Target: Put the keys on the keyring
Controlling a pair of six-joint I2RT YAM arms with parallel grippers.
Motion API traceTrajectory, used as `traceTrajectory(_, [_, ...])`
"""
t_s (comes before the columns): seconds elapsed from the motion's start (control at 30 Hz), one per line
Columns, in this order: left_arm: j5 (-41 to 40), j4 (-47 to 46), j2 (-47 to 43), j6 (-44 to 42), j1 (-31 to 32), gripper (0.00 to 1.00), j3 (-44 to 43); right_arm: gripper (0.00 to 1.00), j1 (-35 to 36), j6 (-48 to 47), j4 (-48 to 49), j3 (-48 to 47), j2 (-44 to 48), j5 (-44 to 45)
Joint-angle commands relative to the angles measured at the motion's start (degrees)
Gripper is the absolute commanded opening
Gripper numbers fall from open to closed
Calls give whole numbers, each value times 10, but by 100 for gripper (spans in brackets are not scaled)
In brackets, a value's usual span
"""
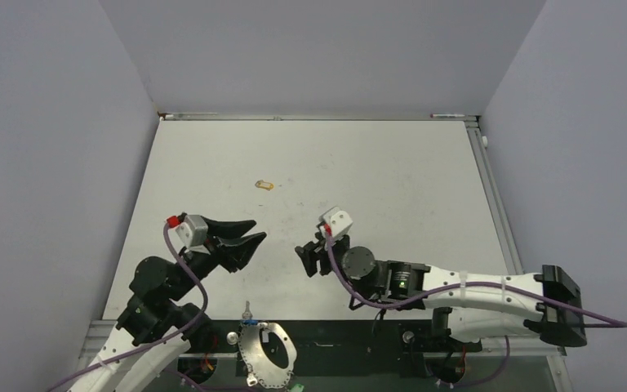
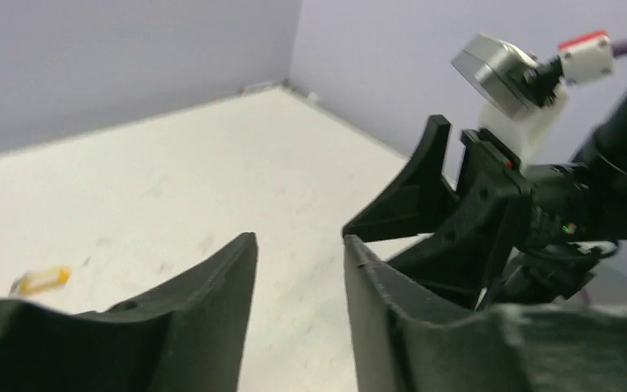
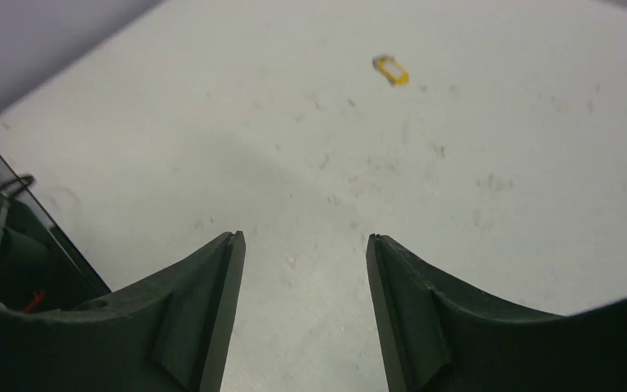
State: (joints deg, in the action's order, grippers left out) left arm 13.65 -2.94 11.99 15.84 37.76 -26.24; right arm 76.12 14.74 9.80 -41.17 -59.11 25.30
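The silvery keyring (image 1: pixel 255 356) lies over the dark ledge off the table's near edge, so the robot's right gripper should draw the keyring onto the white table (image 1: pixel 306 296) before it adds the key.
One yellow-orange key (image 1: pixel 264 184) tag lies alone on the white table, left of centre. It also shows in the left wrist view (image 2: pixel 42 280) and in the right wrist view (image 3: pixel 392 70). My left gripper (image 1: pixel 259 229) is open and empty, above the table and nearer than the key tag. My right gripper (image 1: pixel 302 261) is open and empty, pointing left at the left gripper. Both show open from the wrists, the left gripper (image 2: pixel 298 245) and the right gripper (image 3: pixel 304 238). A silvery ring shape (image 1: pixel 287 349) with a blue bit (image 1: pixel 249 324) lies off the table's near edge between the arm bases; I cannot tell if it is the keyring.
The white table (image 1: pixel 392 171) is walled by grey panels on the left, back and right. The right gripper's fingers (image 2: pixel 424 196) show close in front of the left gripper. A dark ledge (image 3: pixel 16 245) marks the table's near edge.
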Motion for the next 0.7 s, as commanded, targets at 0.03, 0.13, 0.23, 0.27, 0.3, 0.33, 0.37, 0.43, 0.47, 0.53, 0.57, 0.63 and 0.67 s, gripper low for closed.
traceTrajectory(0.03, [-131, 193, 65, 11, -2, 49, -82, 58, 5, 124, -139, -39, -108, -9])
traceTrajectory(0.13, [-164, 237, 83, -24, -2, 60, -113, 58, 22, 157, -179, -65, -177, -81])
traceTrajectory(0.23, [-219, 265, 83, -44, -3, 63, -122, 59, 72, 142, -210, -94, -241, -127])
traceTrajectory(0.27, [-238, 267, 78, -40, -3, 64, -119, 60, 88, 144, -230, -112, -261, -129])
traceTrajectory(0.3, [-245, 263, 73, -34, -3, 66, -113, 61, 99, 149, -242, -122, -283, -132])
traceTrajectory(0.33, [-249, 259, 67, -26, -3, 67, -108, 61, 107, 158, -253, -135, -302, -135])
traceTrajectory(0.37, [-248, 256, 64, -22, -3, 68, -105, 61, 113, 173, -262, -150, -317, -137])
traceTrajectory(0.43, [-250, 257, 56, -18, -4, 68, -105, 63, 127, 189, -264, -164, -342, -135])
traceTrajectory(0.47, [-255, 259, 53, -18, -4, 68, -107, 64, 136, 191, -266, -173, -356, -131])
traceTrajectory(0.53, [-267, 262, 41, -18, -5, 68, -108, 66, 161, 185, -281, -197, -394, -109])
traceTrajectory(0.57, [-272, 262, 34, -19, -5, 68, -107, 66, 170, 181, -293, -217, -415, -93])
traceTrajectory(0.63, [-277, 256, 20, -20, -5, 70, -102, 66, 184, 173, -317, -246, -454, -63])
traceTrajectory(0.67, [-278, 254, 15, -20, -5, 71, -100, 65, 190, 171, -329, -262, -474, -49])
